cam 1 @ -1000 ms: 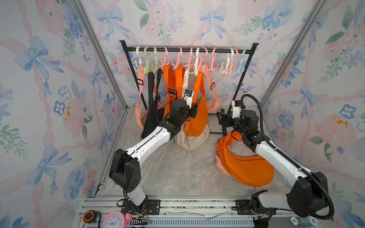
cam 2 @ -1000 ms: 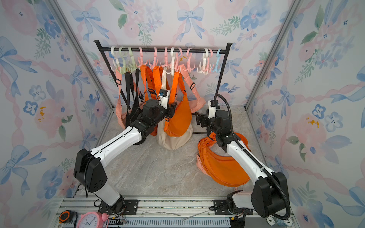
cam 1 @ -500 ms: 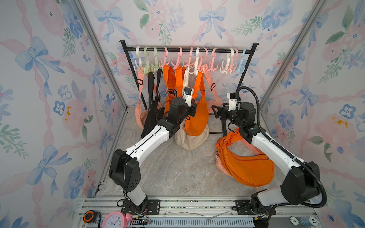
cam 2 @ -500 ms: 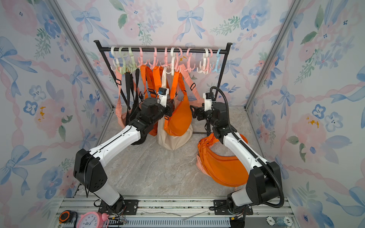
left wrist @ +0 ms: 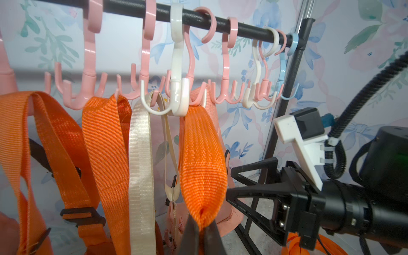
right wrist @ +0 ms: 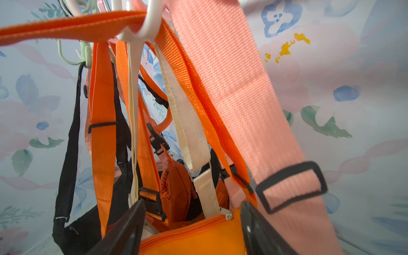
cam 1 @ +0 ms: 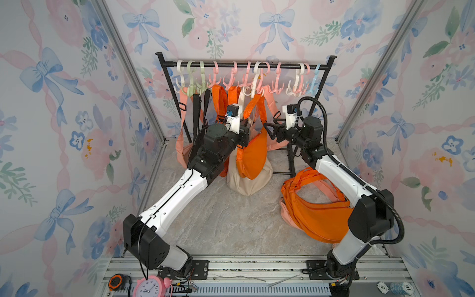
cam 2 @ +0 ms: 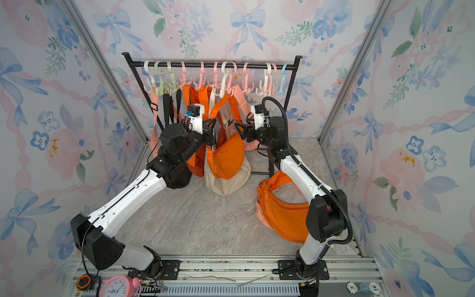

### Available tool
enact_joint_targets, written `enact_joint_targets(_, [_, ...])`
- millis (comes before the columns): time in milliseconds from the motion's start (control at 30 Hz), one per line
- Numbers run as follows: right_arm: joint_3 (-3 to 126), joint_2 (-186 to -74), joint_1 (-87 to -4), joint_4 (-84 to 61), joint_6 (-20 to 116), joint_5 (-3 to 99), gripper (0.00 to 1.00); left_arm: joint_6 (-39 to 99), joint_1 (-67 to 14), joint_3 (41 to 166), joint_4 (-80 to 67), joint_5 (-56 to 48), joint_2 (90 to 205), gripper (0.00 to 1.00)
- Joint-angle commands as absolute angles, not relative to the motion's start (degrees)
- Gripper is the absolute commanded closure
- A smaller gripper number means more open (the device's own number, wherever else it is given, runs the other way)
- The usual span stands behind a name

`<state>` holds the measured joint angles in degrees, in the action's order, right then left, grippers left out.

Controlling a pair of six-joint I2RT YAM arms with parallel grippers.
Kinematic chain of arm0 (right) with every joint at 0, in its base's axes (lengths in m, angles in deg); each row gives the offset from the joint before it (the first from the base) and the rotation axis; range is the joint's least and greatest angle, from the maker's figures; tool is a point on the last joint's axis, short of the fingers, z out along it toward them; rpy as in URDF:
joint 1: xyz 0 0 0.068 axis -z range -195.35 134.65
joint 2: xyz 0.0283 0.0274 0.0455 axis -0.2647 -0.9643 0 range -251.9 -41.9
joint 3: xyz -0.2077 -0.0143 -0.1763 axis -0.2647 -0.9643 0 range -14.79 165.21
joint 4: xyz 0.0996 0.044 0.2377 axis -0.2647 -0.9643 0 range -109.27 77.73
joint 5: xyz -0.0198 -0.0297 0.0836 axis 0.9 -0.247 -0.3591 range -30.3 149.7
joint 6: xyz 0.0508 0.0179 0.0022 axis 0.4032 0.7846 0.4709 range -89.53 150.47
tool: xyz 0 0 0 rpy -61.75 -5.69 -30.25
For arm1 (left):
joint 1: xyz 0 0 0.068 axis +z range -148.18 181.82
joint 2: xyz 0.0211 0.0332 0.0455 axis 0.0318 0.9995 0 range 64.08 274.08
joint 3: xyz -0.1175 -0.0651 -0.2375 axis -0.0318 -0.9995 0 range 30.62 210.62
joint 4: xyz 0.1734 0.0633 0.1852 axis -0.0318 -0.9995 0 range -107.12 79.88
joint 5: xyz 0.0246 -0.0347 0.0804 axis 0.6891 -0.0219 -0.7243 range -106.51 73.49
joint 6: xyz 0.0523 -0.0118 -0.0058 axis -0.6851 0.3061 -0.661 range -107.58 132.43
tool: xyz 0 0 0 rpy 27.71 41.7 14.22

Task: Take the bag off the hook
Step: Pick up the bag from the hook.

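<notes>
My right gripper should keep moving in until it closes on that side (cam 1: 263, 115), as the orange strap's free side (cam 1: 261, 106) hangs in front of its open fingers.
An orange bag (cam 1: 253, 156) (cam 2: 228, 156) hangs by its orange strap (left wrist: 202, 159) from a white hook (left wrist: 178, 99) (cam 1: 255, 84) on the rack's bar. My left gripper (left wrist: 202, 229) (cam 1: 247, 127) is shut on that strap, well below the hook. The strap folds into a pinch between the jaws. My right gripper (right wrist: 192, 204) (cam 1: 268, 129) (left wrist: 230, 184) is open beside the bag on the other side. Its jaws stand astride the bag's zipped top edge (right wrist: 187, 229). A cream strap (right wrist: 187, 132) hangs from the pink hook beside the white one.
The black rack (cam 1: 244, 65) carries several pink, white, green and blue hooks, with orange, black, pink and cream bags hung close together. A cream bag (cam 1: 248, 182) rests on the floor under the orange one. A heap of orange and pink bags (cam 1: 316, 218) lies at the right.
My left gripper has shut on the orange strap. My right arm has risen from the heap on the floor and swung left to the hanging orange bag, its jaws narrowing.
</notes>
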<state>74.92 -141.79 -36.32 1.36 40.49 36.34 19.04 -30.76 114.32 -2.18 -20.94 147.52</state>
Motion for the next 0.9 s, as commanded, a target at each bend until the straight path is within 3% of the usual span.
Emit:
enact_joint_targets(0, [79.50,-144.67,-36.96,0.86,40.82,33.18,0.30,18.16,-30.06,115.25,-3.85,-20.78,145.50,1.00])
enact_joint_targets(233, [88.28,-150.85,-37.05,-2.35,40.04,33.16,0.22,18.32,-28.39,115.69,-5.19,-20.42,143.55,1.00])
enact_joint_targets(567, [99.66,-159.13,-37.28,-6.84,40.08,32.14,0.21,18.40,-27.29,115.28,-5.34,-20.31,142.14,1.00])
enact_joint_targets(733, [103.48,-161.68,-37.32,-8.19,40.52,31.93,0.26,18.40,-26.92,115.04,-5.29,-20.49,142.04,1.00])
enact_joint_targets(867, [104.21,-162.09,-37.36,-7.79,41.26,30.95,0.40,18.75,-26.61,114.99,-5.11,-20.23,142.55,1.00])
